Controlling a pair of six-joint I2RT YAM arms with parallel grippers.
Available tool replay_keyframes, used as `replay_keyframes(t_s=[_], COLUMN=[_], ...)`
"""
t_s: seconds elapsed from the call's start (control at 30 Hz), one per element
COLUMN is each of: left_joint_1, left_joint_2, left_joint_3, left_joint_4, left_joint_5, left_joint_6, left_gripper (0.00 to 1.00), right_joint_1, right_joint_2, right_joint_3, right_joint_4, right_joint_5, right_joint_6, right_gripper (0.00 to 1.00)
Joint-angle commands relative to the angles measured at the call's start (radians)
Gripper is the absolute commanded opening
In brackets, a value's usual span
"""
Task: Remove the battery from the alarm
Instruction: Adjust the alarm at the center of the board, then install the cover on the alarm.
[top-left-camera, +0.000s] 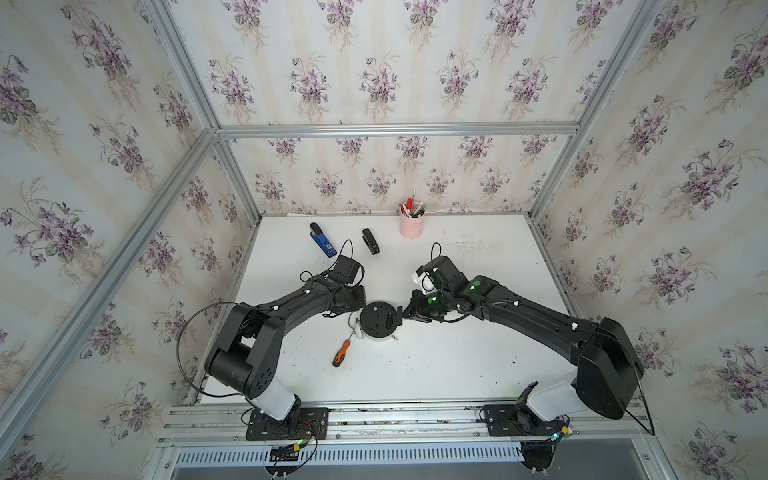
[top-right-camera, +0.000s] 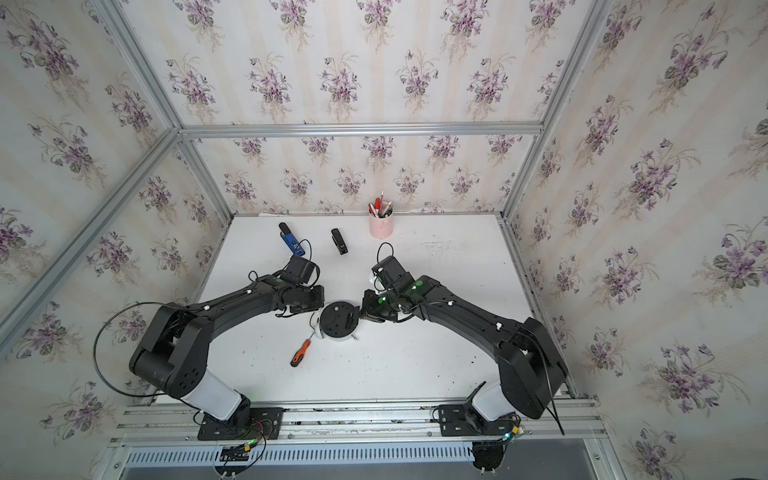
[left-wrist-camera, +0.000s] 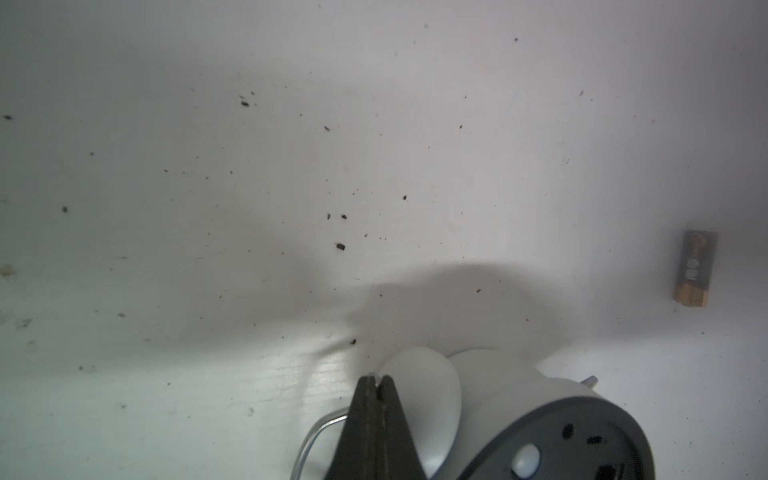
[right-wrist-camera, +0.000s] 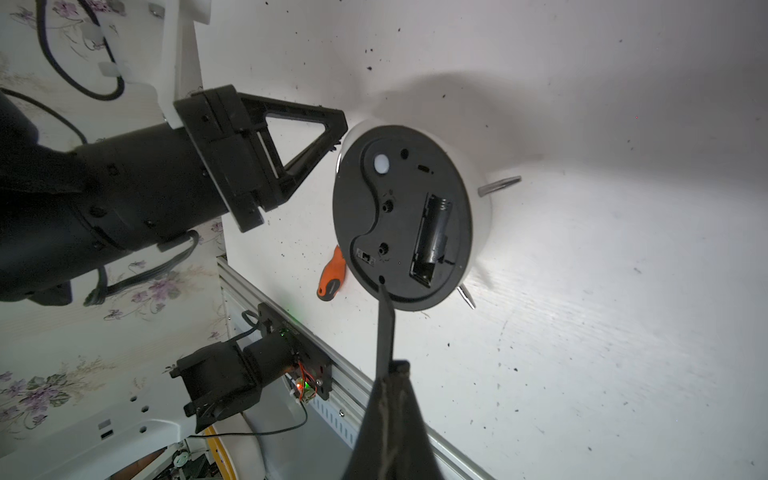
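Note:
Next, my left gripper shifts its fingers, which sit at the white bell's outer edge (left-wrist-camera: 393, 368), to the notch (left-wrist-camera: 456, 360) beside the alarm's body and braces it for the cover.
The alarm (top-left-camera: 377, 321) (top-right-camera: 338, 319) lies face down mid-table, round black back (right-wrist-camera: 399, 216) up. Its battery bay (right-wrist-camera: 432, 235) is uncovered and dark inside. A small dark cylinder with a coppery end, the battery (left-wrist-camera: 695, 270) by its look, lies on the table apart from the alarm; it does not show in either top view. My left gripper (left-wrist-camera: 377, 379) (right-wrist-camera: 337, 135) is shut, its tips at the outer edge of a white bell (left-wrist-camera: 419, 399) on the alarm. My right gripper (right-wrist-camera: 395, 365) (top-left-camera: 404, 312) is shut on a thin flat black cover (right-wrist-camera: 385, 324) that reaches the alarm's edge.
An orange-and-black screwdriver (top-left-camera: 341, 352) (right-wrist-camera: 330, 274) lies just in front of the alarm. At the back stand a pink pen cup (top-left-camera: 411, 226), a black stapler (top-left-camera: 370, 241) and a blue-and-black gadget (top-left-camera: 323, 242). Metal rails run along the table's front edge.

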Motion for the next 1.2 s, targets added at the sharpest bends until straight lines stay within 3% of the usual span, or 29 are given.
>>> replay_keyframes(t_s=[0.0,0.27,0.7,0.9,1.17], left_joint_1=[-0.002,-0.022,-0.055,-0.054,-0.079], left_joint_2=[0.045,0.096,-0.003,-0.050,-0.105], left_joint_3=[0.052,0.097,0.036,0.066,0.029], left_joint_4=[-0.030,-0.145,-0.191,-0.211,-0.129], left_joint_5=[-0.019,0.024,0.019,-0.014,0.090], left_joint_6=[0.007,-0.031,-0.099,-0.080,-0.124], left_gripper=[0.03,0.01,0.00,0.09,0.11], right_joint_1=[-0.002,-0.015,0.008,0.020,0.020], right_joint_2=[0.023,0.049,0.074,0.129,0.182], right_joint_3=[0.015,0.040,0.036,0.075,0.095], right_joint_4=[-0.022,-0.049,-0.085,-0.110,-0.109], right_joint_5=[-0.001,-0.007,-0.021,0.009,0.022], right_joint_6=[-0.047,-0.070,-0.087,-0.147,-0.176], right_gripper=[0.00,0.00,0.00,0.00,0.00])
